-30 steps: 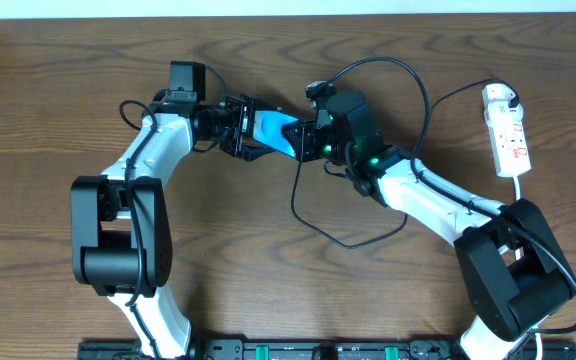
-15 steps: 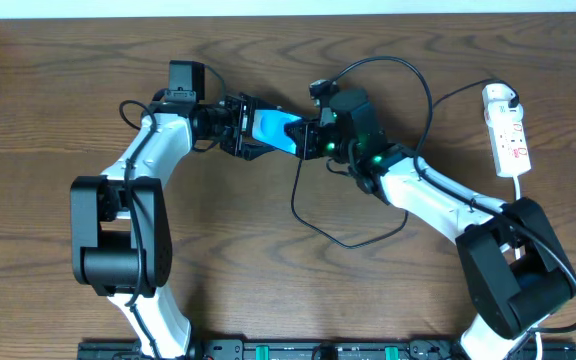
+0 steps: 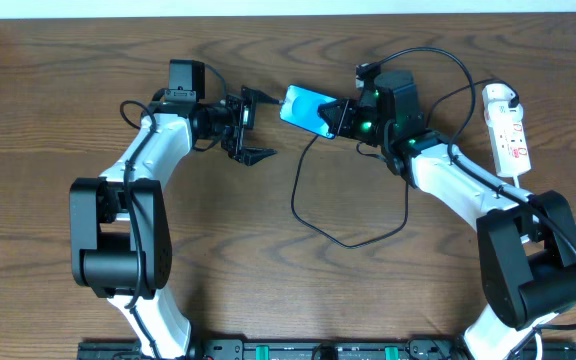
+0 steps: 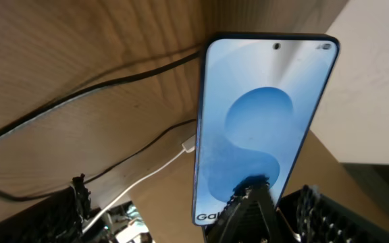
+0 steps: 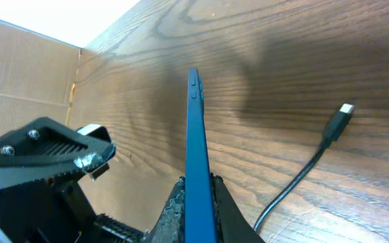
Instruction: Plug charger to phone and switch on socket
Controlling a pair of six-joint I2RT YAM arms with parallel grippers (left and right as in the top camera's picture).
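Note:
Next, I take the phone's top end [image 3: 290,104] with my left gripper, because my right gripper is holding the phone by its port end [image 4: 215,210]. That will free my right gripper for the plug.
The phone [image 3: 305,108], with its blue screen lit, is held on edge above the table by my right gripper [image 3: 336,118], which is shut on its end. The right wrist view shows it edge-on [image 5: 196,128] between the jaws. The left wrist view shows its screen [image 4: 262,115]. My left gripper [image 3: 247,126] is open and empty, a little to the left of the phone. The charger's black cable [image 3: 295,200] loops over the table, and its small plug tip [image 5: 344,111] lies free on the wood beside the phone. The white socket [image 3: 509,132] lies at the far right.
The black cable also passes under my right arm to the socket's top end [image 3: 498,95]. A cardboard wall [image 5: 19,74] stands beyond the table's left edge. A white cord [image 3: 521,185] runs down from the socket.
My left gripper has opened and let go of the phone. My right gripper has carried the phone to the right and farther back, away from the left gripper.

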